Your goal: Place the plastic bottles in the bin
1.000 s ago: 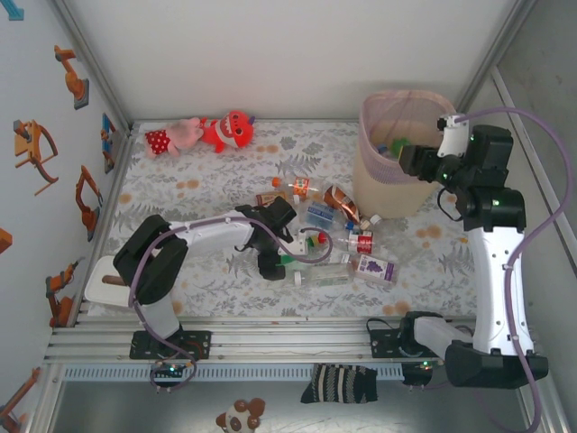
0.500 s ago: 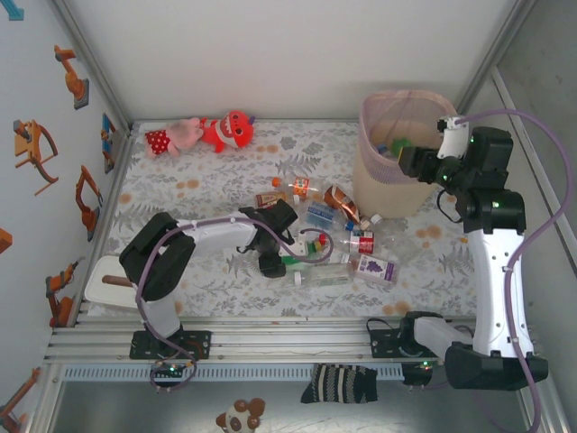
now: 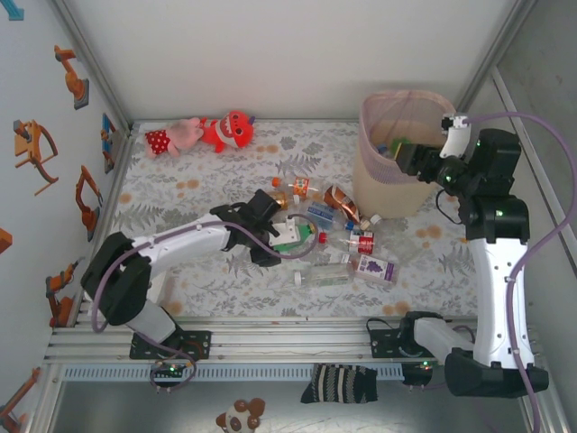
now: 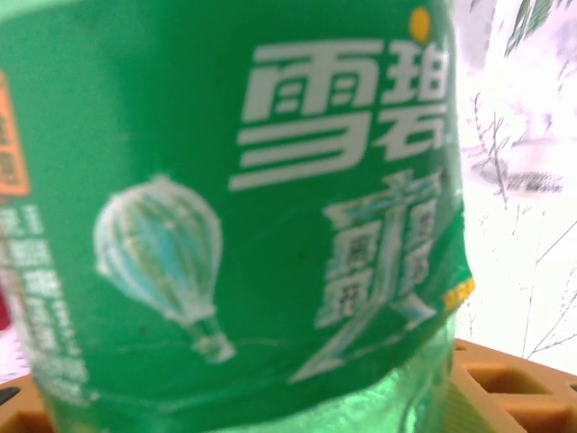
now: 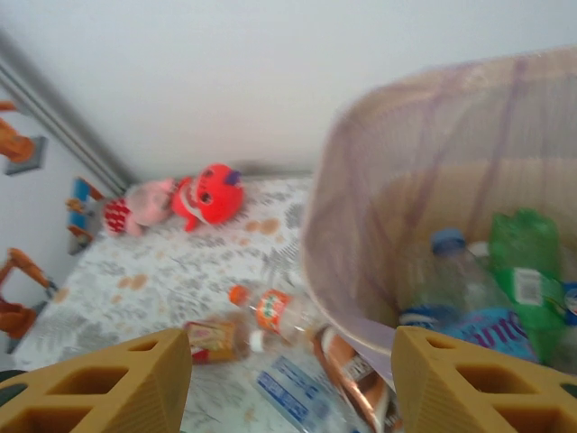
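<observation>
The bin (image 3: 394, 167) is too far away for my left gripper to reach, so next my right gripper grabs the green plastic bottle (image 3: 290, 237) by its cap end and carries it into the bin.
My left gripper (image 3: 275, 240) is shut on a green plastic bottle (image 3: 292, 235) at the near-left edge of the pile. That bottle's green label (image 4: 234, 207) hides most of the left wrist view, and it sits between the orange fingertips (image 4: 509, 388). More plastic bottles lie on the mat: an orange-labelled one (image 3: 297, 187), a blue-labelled one (image 3: 320, 215), a red-labelled one (image 3: 359, 242) and a purple-labelled one (image 3: 372, 267). The bin (image 3: 397, 194) stands at the far right. A green bottle (image 5: 527, 248) and a blue-capped one (image 5: 446, 271) lie inside it. My right gripper (image 3: 412, 159) hovers open at the bin's rim (image 5: 347, 225), its fingers (image 5: 99, 383) holding nothing.
Red and pink plush toys (image 3: 203, 133) lie at the far left of the patterned mat (image 3: 180, 194). White walls close in the back and both sides. A striped sock (image 3: 338, 383) lies below the metal rail at the near edge.
My left gripper closed on the green bottle and drew it out of the pile, while that arm's elbow swung left and toward the near edge. The right arm barely moved.
</observation>
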